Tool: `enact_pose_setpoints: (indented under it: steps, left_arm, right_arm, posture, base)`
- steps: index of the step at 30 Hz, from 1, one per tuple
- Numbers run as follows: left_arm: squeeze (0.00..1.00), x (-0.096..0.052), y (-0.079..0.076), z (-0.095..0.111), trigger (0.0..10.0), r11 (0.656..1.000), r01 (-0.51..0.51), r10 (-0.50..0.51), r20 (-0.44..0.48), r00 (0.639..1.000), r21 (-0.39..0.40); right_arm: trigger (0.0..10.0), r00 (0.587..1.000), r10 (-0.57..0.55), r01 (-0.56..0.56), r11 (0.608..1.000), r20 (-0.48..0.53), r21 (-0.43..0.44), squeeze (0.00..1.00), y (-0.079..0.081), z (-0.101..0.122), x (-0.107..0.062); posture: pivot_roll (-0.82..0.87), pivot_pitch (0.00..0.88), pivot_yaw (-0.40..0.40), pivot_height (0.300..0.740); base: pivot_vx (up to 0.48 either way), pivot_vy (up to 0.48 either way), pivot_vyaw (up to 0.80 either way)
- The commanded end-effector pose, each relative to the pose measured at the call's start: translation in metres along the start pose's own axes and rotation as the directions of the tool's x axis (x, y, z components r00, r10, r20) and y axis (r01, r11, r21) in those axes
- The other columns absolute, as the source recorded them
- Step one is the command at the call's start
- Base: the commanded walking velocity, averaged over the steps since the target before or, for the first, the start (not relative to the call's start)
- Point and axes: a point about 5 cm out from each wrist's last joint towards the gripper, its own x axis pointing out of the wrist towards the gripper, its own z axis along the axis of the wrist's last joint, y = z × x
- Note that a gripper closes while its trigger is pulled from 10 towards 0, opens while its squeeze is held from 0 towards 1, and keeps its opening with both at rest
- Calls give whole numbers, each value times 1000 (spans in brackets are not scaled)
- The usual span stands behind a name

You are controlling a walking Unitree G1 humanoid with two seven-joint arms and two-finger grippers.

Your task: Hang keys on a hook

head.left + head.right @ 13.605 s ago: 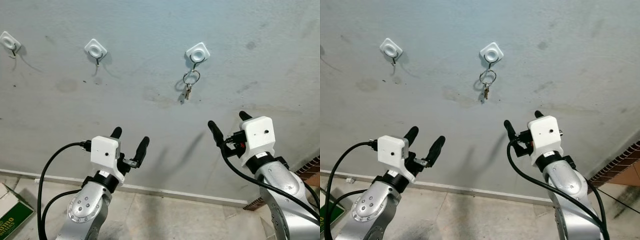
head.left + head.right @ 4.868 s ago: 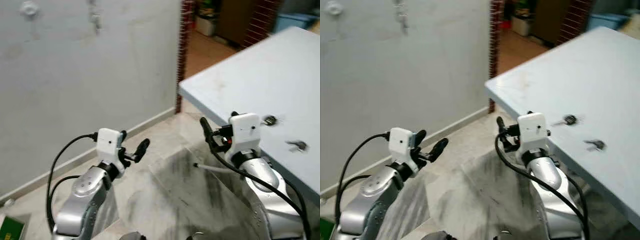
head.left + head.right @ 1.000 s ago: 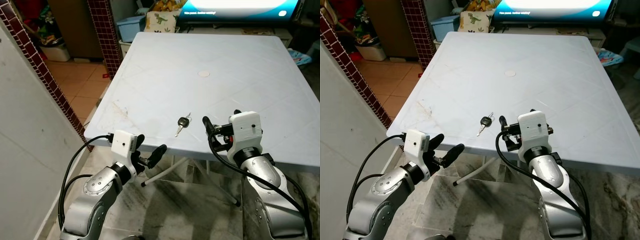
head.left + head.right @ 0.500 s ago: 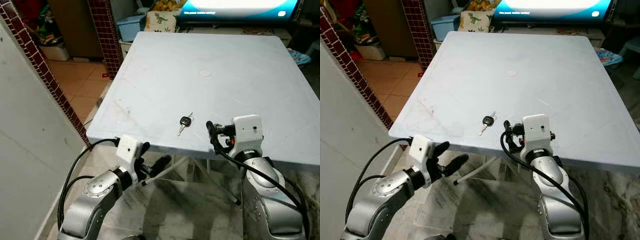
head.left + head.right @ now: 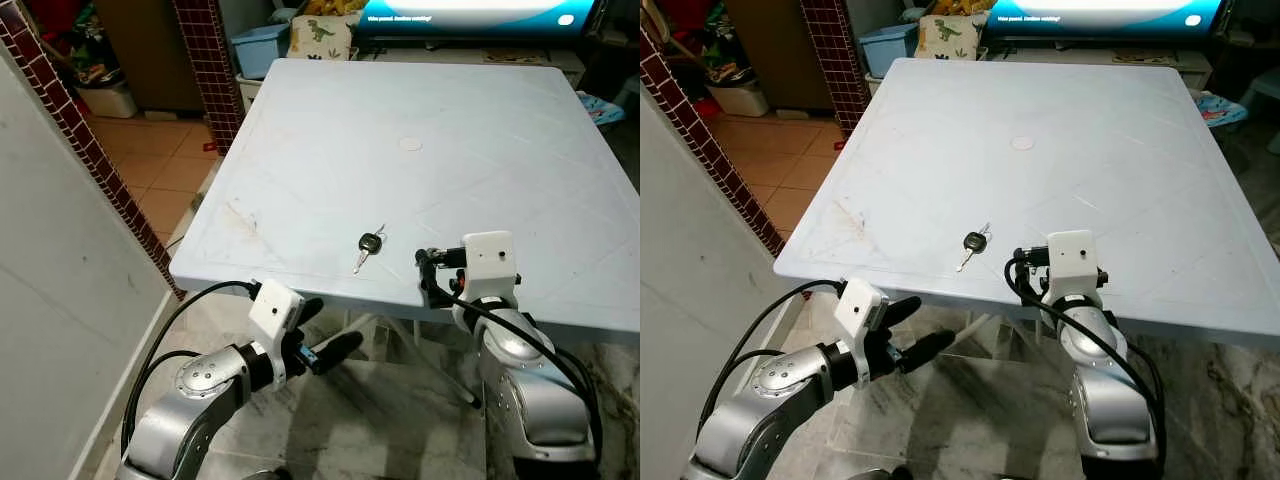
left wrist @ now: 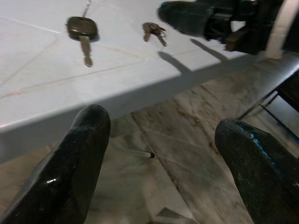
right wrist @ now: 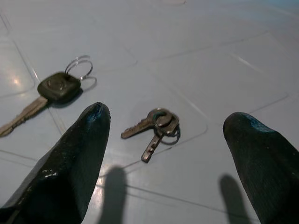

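The keys' blades (image 7: 150,148) spread out from one shared ring, so I expect the small bunch of metal keys (image 7: 161,122) to fold together once I pinch and lift it.
A black-headed key with a ring (image 5: 367,243) lies near the front of the white table (image 5: 420,110). To its right lies a small bunch of metal keys (image 7: 156,126), also caught in the left wrist view (image 6: 153,30). My right gripper (image 7: 167,113) is open at the table's front edge, its two fingers either side of the bunch and short of it. In the left eye view the right gripper (image 5: 428,272) covers the bunch. My left gripper (image 5: 328,325) is open below the table's front edge, holding nothing.
A grey wall (image 5: 60,300) runs along the left, ending in a dark red brick pillar (image 5: 205,60). Beyond the table stand a blue bin (image 5: 258,45) and a lit screen (image 5: 470,15). Table legs (image 5: 330,345) and marble floor lie under the front edge.
Both grippers have sunk: the left from in front of the wall to the table's front edge, the right down onto the front edge. The view has swung round from the wall to the table.
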Motion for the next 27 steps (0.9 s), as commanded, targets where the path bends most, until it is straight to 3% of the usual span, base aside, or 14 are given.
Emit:
enact_pose_setpoints:
  steps: [1, 11, 13, 26, 27]
  left_arm:
    - [0, -2, -5, -1, 10000, 999, 32, -32, -14, 999, 0]
    - [0, -1, -11, 0, 10000, 996, 86, -86, -23, 996, -21]
    - [0, -1, -13, 6, 10000, 992, 106, -105, 16, 994, -68]
    - [0, -2, -16, 11, 10000, 992, 109, -107, 31, 994, -67]
    - [0, -2, -16, 11, 10000, 992, 109, -107, 29, 994, -68]
  right_arm:
    - [10000, 1000, -9, 9, 1000, -10, 3, 0, -3, -1, 7]
    - [10000, 1000, 7, -7, 1000, -13, 6, 0, -1, -1, 20]
    - [10000, 999, 24, -24, 1000, -23, -3, 0, 1, -4, 27]
    - [10000, 998, 49, -48, 999, -48, 21, 0, 1, -11, 38]
    - [8314, 998, 50, -49, 999, -48, 21, 0, 2, -13, 38]
  posture:
    - [-67, 119, 59, 740]
    - [-68, 124, 59, 740]
    - [-66, 124, 56, 740]
    - [-59, 127, 55, 740]
    - [-59, 127, 55, 740]
  base:
    - [0, 0, 0]
    - [0, 0, 0]
    - [0, 0, 0]
    - [0, 0, 0]
    - [0, 0, 0]
